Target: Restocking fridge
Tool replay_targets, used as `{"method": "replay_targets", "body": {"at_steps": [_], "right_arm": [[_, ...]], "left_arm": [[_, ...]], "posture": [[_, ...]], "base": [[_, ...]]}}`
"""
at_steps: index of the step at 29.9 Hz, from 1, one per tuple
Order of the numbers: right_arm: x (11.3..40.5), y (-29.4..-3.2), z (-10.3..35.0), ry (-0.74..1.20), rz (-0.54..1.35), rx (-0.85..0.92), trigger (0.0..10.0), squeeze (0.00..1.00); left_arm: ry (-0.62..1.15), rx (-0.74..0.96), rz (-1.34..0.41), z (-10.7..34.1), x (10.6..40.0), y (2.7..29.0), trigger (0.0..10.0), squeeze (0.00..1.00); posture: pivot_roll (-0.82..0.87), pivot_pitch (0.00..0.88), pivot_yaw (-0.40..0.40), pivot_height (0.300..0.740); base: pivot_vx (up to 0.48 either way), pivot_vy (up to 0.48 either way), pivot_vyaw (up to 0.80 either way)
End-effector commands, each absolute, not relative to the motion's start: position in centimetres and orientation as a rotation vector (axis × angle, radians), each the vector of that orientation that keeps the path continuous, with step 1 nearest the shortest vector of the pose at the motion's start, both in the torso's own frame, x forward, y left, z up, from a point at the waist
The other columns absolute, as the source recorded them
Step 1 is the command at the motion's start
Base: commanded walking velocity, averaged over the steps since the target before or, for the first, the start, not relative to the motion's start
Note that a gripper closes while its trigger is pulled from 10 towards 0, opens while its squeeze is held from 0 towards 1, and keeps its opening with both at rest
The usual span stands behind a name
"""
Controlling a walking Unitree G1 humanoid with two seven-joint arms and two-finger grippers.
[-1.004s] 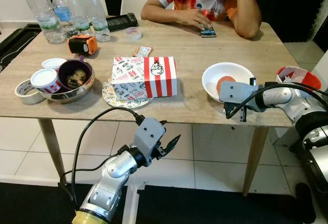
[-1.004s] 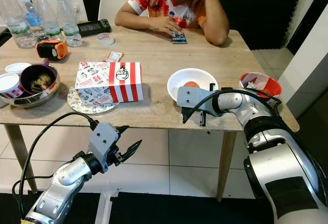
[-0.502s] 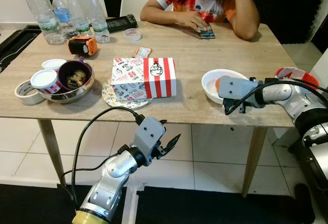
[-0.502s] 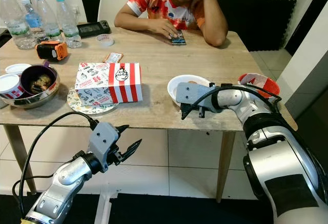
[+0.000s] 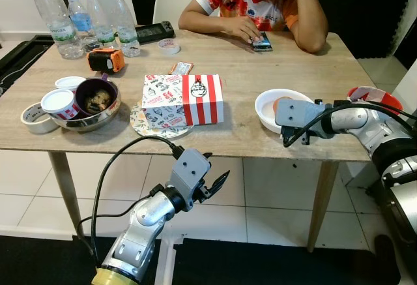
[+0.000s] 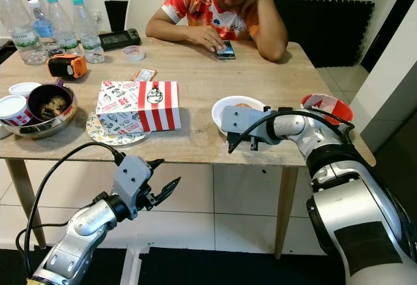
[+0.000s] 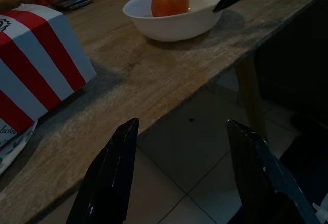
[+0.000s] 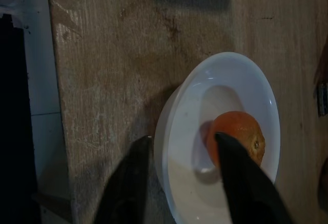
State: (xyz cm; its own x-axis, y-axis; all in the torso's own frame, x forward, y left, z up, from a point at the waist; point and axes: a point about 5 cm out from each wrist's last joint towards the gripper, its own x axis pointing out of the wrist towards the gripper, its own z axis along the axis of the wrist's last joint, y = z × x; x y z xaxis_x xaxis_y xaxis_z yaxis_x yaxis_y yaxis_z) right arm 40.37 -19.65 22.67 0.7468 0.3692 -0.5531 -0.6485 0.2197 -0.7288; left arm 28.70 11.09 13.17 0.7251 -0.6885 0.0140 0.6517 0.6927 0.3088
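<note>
The orange fruit (image 8: 238, 137) is loose inside the white bowl's raised side (image 5: 266, 117), so the fruit will move around but stay inside when I carry the bowl.
A white bowl (image 5: 266, 104) stands near the front edge of the wooden table (image 5: 247, 70), to the right, with an orange fruit (image 8: 240, 130) inside it. My right gripper (image 5: 296, 140) is open at the bowl's near rim. One finger (image 8: 233, 172) reaches in beside the fruit and the other finger (image 8: 125, 183) lies outside the wall, over the table. Whether either touches the bowl is unclear. My left gripper (image 5: 218, 166) hangs open below the table's front edge, holding nothing.
A red-and-white striped box (image 5: 184, 99) sits on a patterned plate (image 5: 140, 126) mid-table. At the left are a metal bowl of food (image 5: 91, 100), small tubs, a tape roll and water bottles (image 5: 98, 17). A red bowl (image 5: 371, 94) is far right. A person (image 5: 260, 1) sits opposite with a phone.
My right gripper has shifted slightly left and further over the bowl's near rim, covering more of it. The left arm has not moved. The camera has drifted a little.
</note>
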Motion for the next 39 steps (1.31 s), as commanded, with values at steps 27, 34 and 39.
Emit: {"method": "replay_targets", "body": {"at_steps": [27,34,39], "right_arm": [[40.4,-19.5,20.0,0.401,0.628,-0.949,10.0,0.0],[40.4,-19.2,20.0,0.403,0.635,-0.94,10.0,0.0],[40.5,-18.5,20.0,0.422,0.673,-0.962,10.0,0.0]], "left_arm": [[-0.092,0.287,-0.767,12.5,27.4,11.5,10.0,0.0],[-0.086,0.288,-0.77,12.5,27.0,11.6,10.0,0.0],[-0.077,0.291,-0.771,12.5,26.7,11.8,10.0,0.0]], "posture": [[-0.02,0.163,-0.048,0.74],[-0.01,0.179,-0.054,0.74],[-0.01,0.19,-0.059,0.74]], "base": [[0.0,0.0,0.0],[0.0,0.0,0.0],[0.0,0.0,0.0]]}}
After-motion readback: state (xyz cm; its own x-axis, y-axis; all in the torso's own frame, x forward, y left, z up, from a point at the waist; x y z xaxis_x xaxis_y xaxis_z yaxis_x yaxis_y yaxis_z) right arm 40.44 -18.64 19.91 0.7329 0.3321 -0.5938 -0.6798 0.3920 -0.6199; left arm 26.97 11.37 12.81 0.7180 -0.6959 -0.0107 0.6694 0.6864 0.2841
